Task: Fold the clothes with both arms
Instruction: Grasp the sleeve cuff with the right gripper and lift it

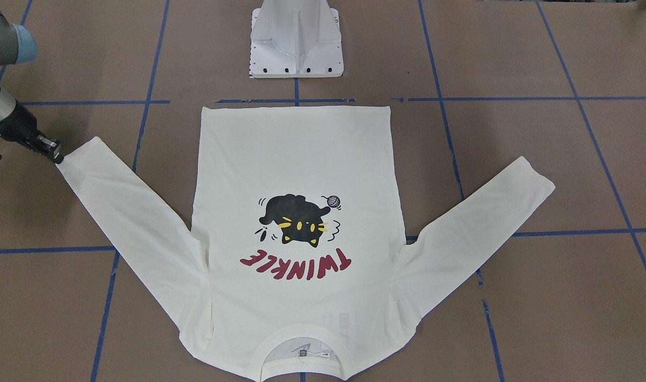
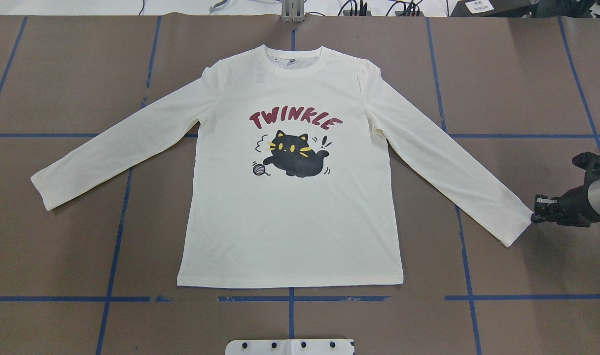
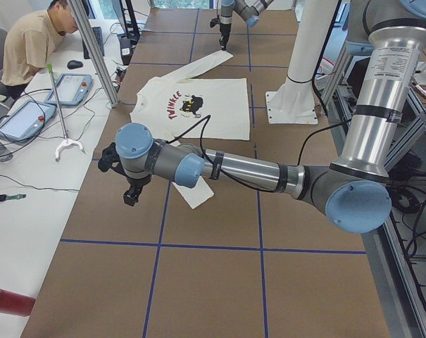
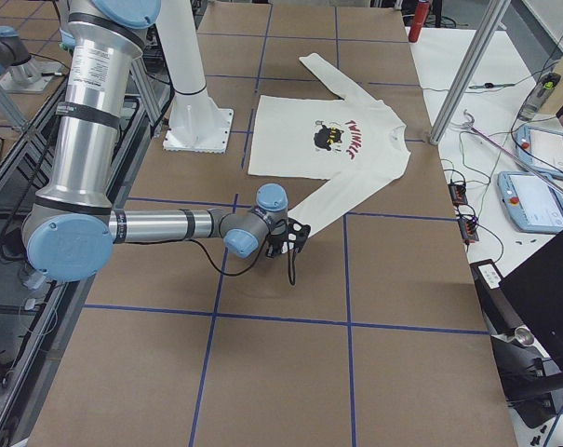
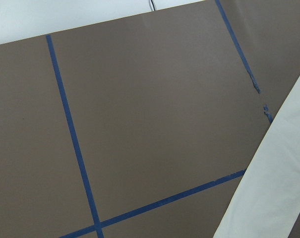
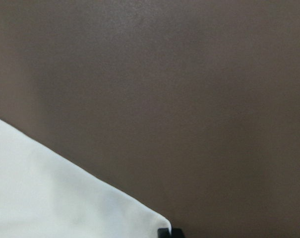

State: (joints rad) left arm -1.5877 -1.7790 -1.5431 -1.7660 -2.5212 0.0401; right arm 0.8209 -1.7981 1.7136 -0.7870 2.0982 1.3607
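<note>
I will next bring the cuff across the print until it reaches the opposite armpit, as my right gripper pinches the cuff corner and the shirt lies flat.
The cream-white shirt [image 2: 290, 222] lies flat on the brown table, print up, collar away from the robot and both sleeves spread out. My right gripper [image 2: 535, 213] is low at the end of the shirt's sleeve on the robot's right side. In the right wrist view its fingertips [image 6: 164, 232] meet at the cuff corner [image 6: 140, 218], shut on it. It also shows in the front view [image 1: 54, 154]. My left gripper [image 3: 132, 193] shows only in the exterior left view, above the table beside the other sleeve's cuff [image 3: 195, 196]; I cannot tell whether it is open or shut.
The white pedestal base [image 1: 296, 42] stands just behind the shirt's hem. Blue tape lines [image 2: 290, 298] grid the table. A seated person [image 3: 36, 42], teach pendants [image 3: 75, 88] and a red cylinder [image 3: 8, 301] are along the operators' side.
</note>
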